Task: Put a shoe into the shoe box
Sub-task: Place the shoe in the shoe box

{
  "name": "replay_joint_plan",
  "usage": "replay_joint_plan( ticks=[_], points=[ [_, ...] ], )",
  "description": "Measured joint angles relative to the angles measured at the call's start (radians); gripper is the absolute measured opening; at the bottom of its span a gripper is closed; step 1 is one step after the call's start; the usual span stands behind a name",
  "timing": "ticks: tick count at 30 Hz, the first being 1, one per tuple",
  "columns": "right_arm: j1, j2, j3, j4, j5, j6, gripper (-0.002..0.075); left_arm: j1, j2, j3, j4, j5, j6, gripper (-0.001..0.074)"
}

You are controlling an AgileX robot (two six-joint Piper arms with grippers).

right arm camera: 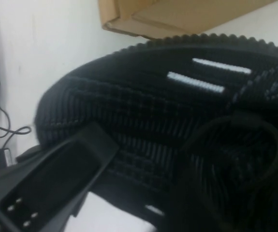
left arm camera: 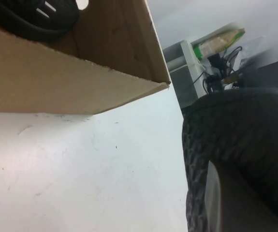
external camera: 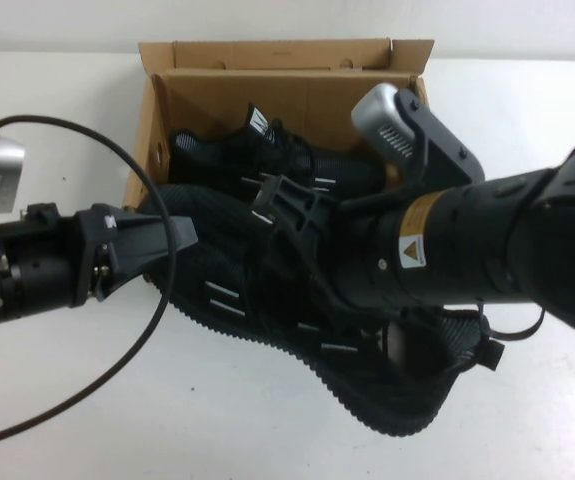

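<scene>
My right gripper should take over the shoe by the middle (external camera: pixel 270 268) and straighten it, because the shoe slants across the box's front side with its toe (external camera: pixel 184 203) in my left gripper.
The shoe (external camera: pixel 267 300), a black sneaker with white dashes and a toothed sole, is held tilted above the white table just in front of the shoe box (external camera: pixel 297 60). The brown cardboard box stands open at the back. My left gripper (external camera: pixel 172 235) is shut on the shoe's toe end; in the left wrist view the sole (left arm camera: pixel 240 130) presses against a pale finger (left arm camera: pixel 212 193). My right gripper (external camera: pixel 282 205) grips the shoe at its middle, by the laces, and the knit upper (right arm camera: pixel 153 106) fills its wrist view. The heel points toward the front right.
A matching twin sneaker (external camera: pixel 297 155) lies inside the box, its white-striped tongue tab upright. The box's front wall (left arm camera: pixel 56 82) is just behind the shoe. A black cable (external camera: pixel 117 330) loops over the table at the left. Bare table lies in front.
</scene>
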State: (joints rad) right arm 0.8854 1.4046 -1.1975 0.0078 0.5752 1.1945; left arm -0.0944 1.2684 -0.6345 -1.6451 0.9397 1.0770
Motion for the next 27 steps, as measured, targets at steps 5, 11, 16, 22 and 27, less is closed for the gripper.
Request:
replay_joint_plan(
  ticks=[5, 11, 16, 22, 27],
  points=[
    [0.0, 0.014, 0.001, 0.003, -0.008, 0.0, 0.0085, 0.006, 0.0, 0.0, -0.004, 0.008, 0.004, 0.012],
    [0.0, 0.014, 0.002, 0.003, -0.008, 0.0, 0.0005, 0.006, 0.0, -0.002, -0.021, 0.028, 0.004, 0.0191],
    [0.0, 0.007, 0.007, 0.003, -0.008, -0.077, 0.0002, 0.006, 0.0, -0.008, -0.015, 0.061, -0.02, 0.0457],
    [0.0, -0.07, 0.008, 0.003, -0.003, -0.175, 0.0, 0.006, 0.0, -0.01, 0.074, 0.053, -0.039, 0.0534],
    [0.0, -0.152, 0.008, -0.051, 0.062, -0.219, 0.0, 0.006, 0.0, -0.009, 0.128, -0.001, -0.024, 0.054]
  ],
)
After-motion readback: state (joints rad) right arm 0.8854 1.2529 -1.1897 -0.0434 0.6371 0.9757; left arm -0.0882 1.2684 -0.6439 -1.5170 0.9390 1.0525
